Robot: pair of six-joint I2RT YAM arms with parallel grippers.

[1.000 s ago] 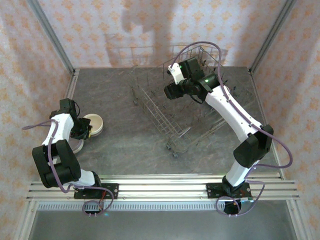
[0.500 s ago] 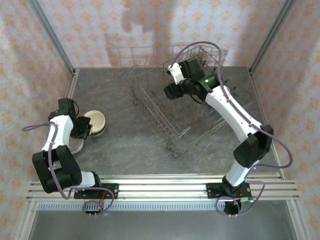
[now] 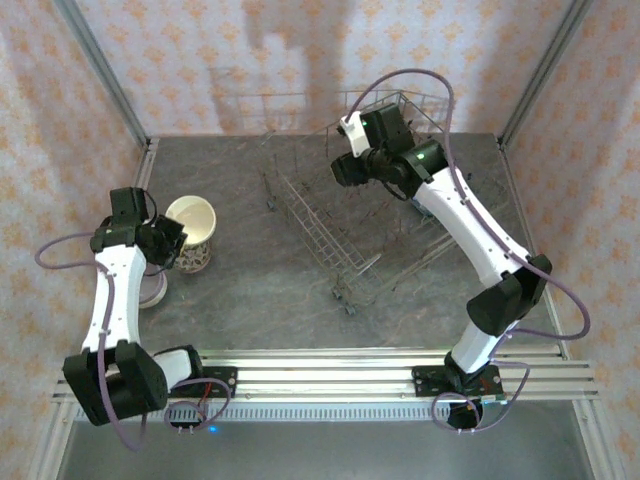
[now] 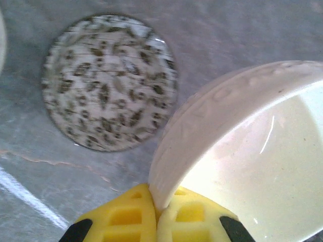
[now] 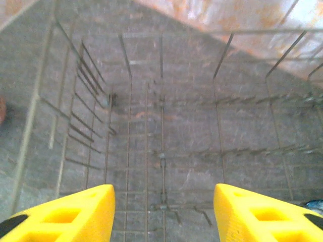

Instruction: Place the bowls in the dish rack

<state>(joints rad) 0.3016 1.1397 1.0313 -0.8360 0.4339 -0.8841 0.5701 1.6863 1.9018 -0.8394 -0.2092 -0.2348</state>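
I should keep carrying the bowl over with my left gripper until the fingers of my open right gripper grip it, as the cream-white bowl's far rim is free for them.
My left gripper is shut on the rim of a cream-white bowl, held tilted a little above the table. In the top view this bowl hangs at the left, by the left gripper. Below it, a plate with a dark floral pattern sits on the table. The grey wire dish rack stands at the middle back. My right gripper hovers open above the dish rack's floor with nothing between its fingers; in the top view it is over the rack's far side.
Another pale bowl sits on the table under the left arm. A reddish edge shows outside the rack's left wall in the right wrist view. Upright tines line the rack floor. Grey table lies between the bowls and the rack.
The left gripper has shut on the cream bowl's rim and lifted it off the patterned plate, tipping it. The right gripper has moved slightly up and back over the rack.
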